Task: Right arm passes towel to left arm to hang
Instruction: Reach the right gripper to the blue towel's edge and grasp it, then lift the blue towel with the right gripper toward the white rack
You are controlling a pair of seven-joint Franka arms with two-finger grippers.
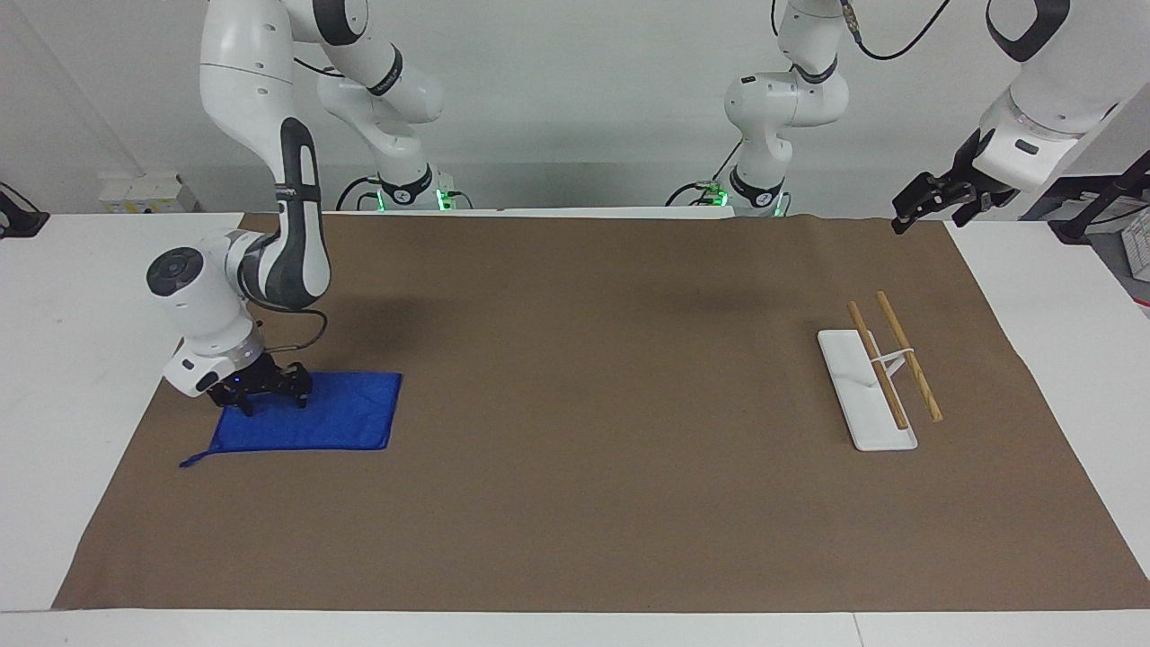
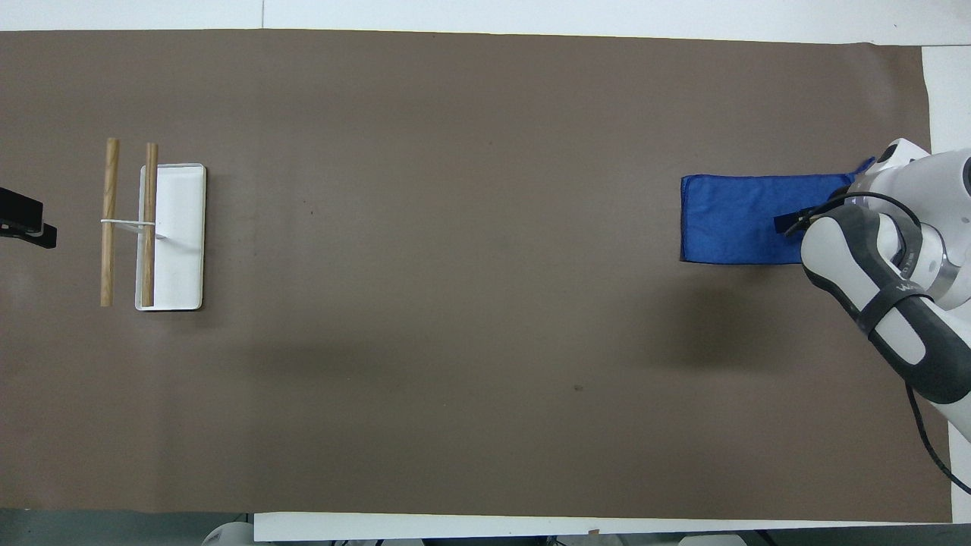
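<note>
I see that the blue towel (image 2: 742, 220) is much longer than the gap (image 2: 130, 196) between the wooden bars, so it will lie across both bars when I hang it.
The blue towel (image 1: 328, 415) lies flat on the brown mat at the right arm's end of the table, its loop tag (image 1: 189, 462) at the corner farther from the robots. It also shows in the overhead view (image 2: 732, 220). My right gripper (image 1: 268, 398) is down on the towel midway between its near and far edges, fingers spread on the cloth. In the overhead view the arm hides it except one fingertip (image 2: 787, 222). My left gripper (image 1: 927, 208) waits open in the air over the middle of the mat's side at the left arm's end, and shows at the overhead view's edge (image 2: 26, 221).
A white rack base (image 1: 849, 382) with two wooden bars (image 1: 909, 356) stands on the mat (image 1: 584, 404) toward the left arm's end; the overhead view shows the base (image 2: 182, 243) and bars (image 2: 110, 220).
</note>
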